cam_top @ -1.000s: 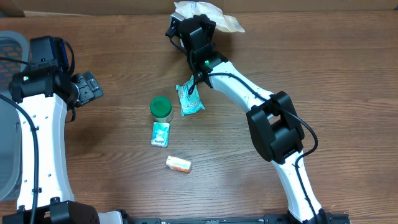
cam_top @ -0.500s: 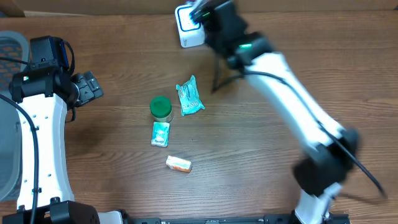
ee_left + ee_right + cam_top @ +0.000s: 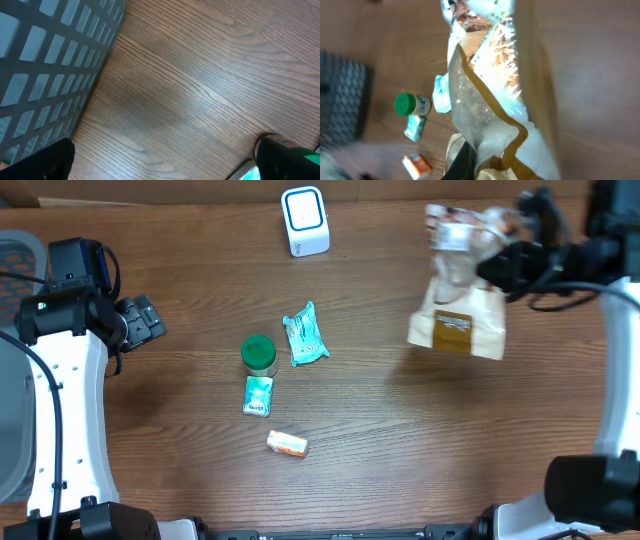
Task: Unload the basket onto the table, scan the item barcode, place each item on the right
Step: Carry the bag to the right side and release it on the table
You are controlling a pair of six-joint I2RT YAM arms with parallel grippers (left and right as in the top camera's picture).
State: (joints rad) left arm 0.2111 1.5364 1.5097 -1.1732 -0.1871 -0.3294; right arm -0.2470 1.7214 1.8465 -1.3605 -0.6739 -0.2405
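The snack bag (image 3: 457, 320) is hanging over open wood (image 3: 530, 370), clear of the teal pouch. My right gripper goes on lowering it until it lies there, before it lets go.
The item is a clear and tan snack bag (image 3: 455, 310) with a dark label, hanging above the table at the upper right. My right gripper (image 3: 505, 265) is shut on its top edge. The right wrist view shows the bag (image 3: 490, 90) filling the middle of the frame, its crumpled plastic pinched at my right gripper (image 3: 480, 165). The white scanner (image 3: 305, 220) with a blue ring stands at the top centre, well left of the bag. My left gripper (image 3: 145, 320) hovers open at the left, holding nothing; in the left wrist view the left gripper (image 3: 162, 165) has only bare wood between its fingers.
A green-lidded jar (image 3: 259, 354), a teal pouch (image 3: 305, 335), a small green packet (image 3: 258, 395) and an orange box (image 3: 287, 443) lie at the table's centre. A grey mesh basket (image 3: 15, 255) stands at the far left, close to the left gripper (image 3: 45, 65).
My right arm has swung from the scanner at the top centre to the far right, carrying the bag with it. The scanner is now uncovered. The left arm has not moved.
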